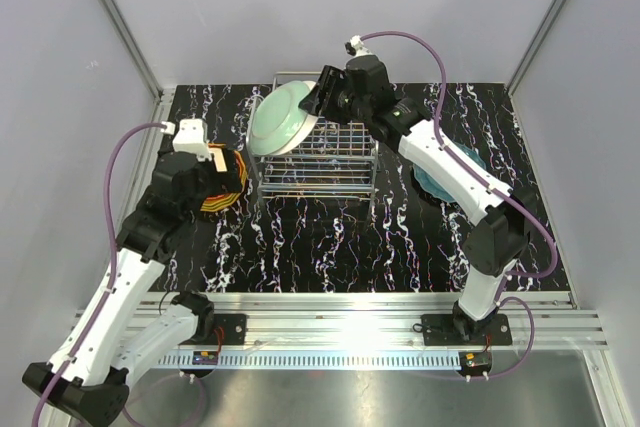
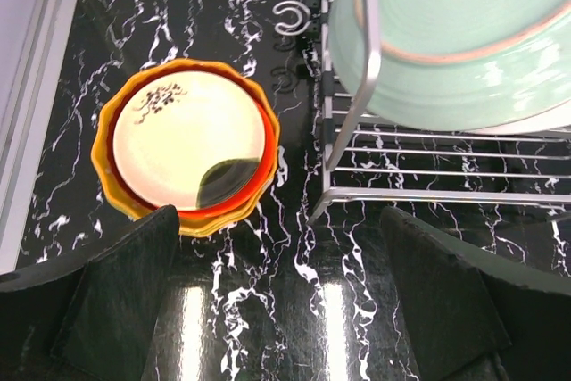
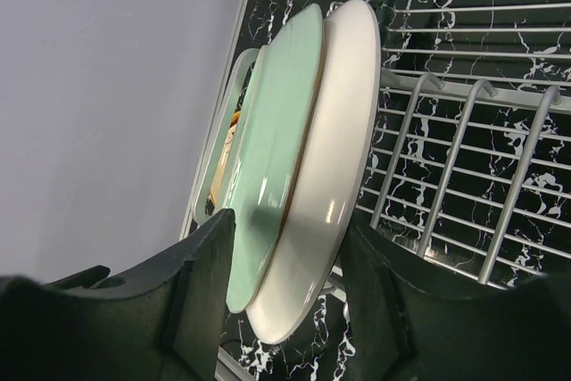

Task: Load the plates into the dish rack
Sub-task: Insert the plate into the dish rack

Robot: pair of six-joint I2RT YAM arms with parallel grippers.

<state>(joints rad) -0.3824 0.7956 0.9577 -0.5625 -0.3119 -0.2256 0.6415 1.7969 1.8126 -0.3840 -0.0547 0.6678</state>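
The mint green plate (image 1: 278,119) is at a slant over the dish rack's end in the robot's right gripper, so next the left gripper should move to its near edge (image 1: 267,153) and help bring the plate upright.
My right gripper (image 1: 315,97) is shut on the rim of a pale mint green plate (image 1: 283,117) with a white underside. It holds the plate on edge, tilted, over the left end of the chrome wire dish rack (image 1: 330,162). The right wrist view shows the plate (image 3: 294,131) between my gripper's (image 3: 287,225) two fingers, beside the rack's slots (image 3: 464,140). My left gripper (image 1: 208,169) is open and empty, hovering by a stack of plates (image 2: 187,144), cream on top of red-orange and orange. A teal plate (image 1: 445,185) lies partly hidden under my right arm.
The black marbled table (image 1: 330,247) is walled by grey panels at the back and sides. The rack's rail (image 2: 357,86) stands just right of the plate stack, with a strip of bare table between them. A metal rail (image 1: 380,307) runs along the near edge.
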